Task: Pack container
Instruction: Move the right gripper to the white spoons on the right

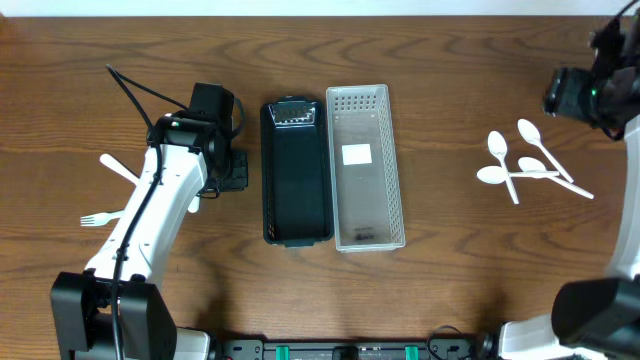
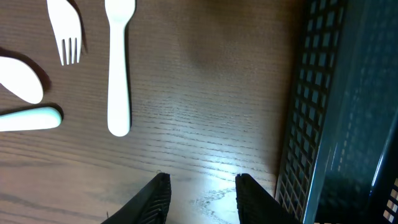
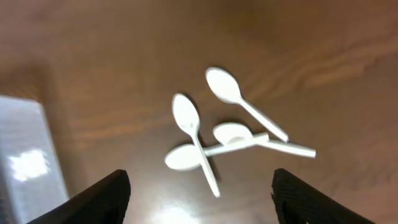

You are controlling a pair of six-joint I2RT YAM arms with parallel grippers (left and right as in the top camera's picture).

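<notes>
I should next lower my right gripper and close it around the spoon's neck point(image 1: 503, 162), because the white spoon point(image 1: 510, 174) nearest the clear container is lying on top of the others.
A black lattice container point(image 1: 296, 170) lies at mid-table with a clear open container point(image 1: 367, 165) right beside it. Several white spoons point(image 1: 528, 165) are heaped at the right; in the right wrist view the spoons point(image 3: 230, 134) lie below and ahead of my right gripper point(image 3: 199, 199), which hangs above the table, open wide and empty. White forks and other cutlery point(image 1: 110, 190) lie at the left. My left gripper point(image 2: 202, 196) stands open over bare wood, nothing between its fingers, with the black container point(image 2: 336, 112) to its right and a white fork point(image 2: 65, 28) ahead to its left.
The left arm point(image 1: 160, 200) crosses above the left cutlery in the overhead view. The right arm point(image 1: 590, 95) hangs at the far right corner. In the right wrist view the clear container's end point(image 3: 28, 162) shows at the left edge. Bare wood separates containers and spoons.
</notes>
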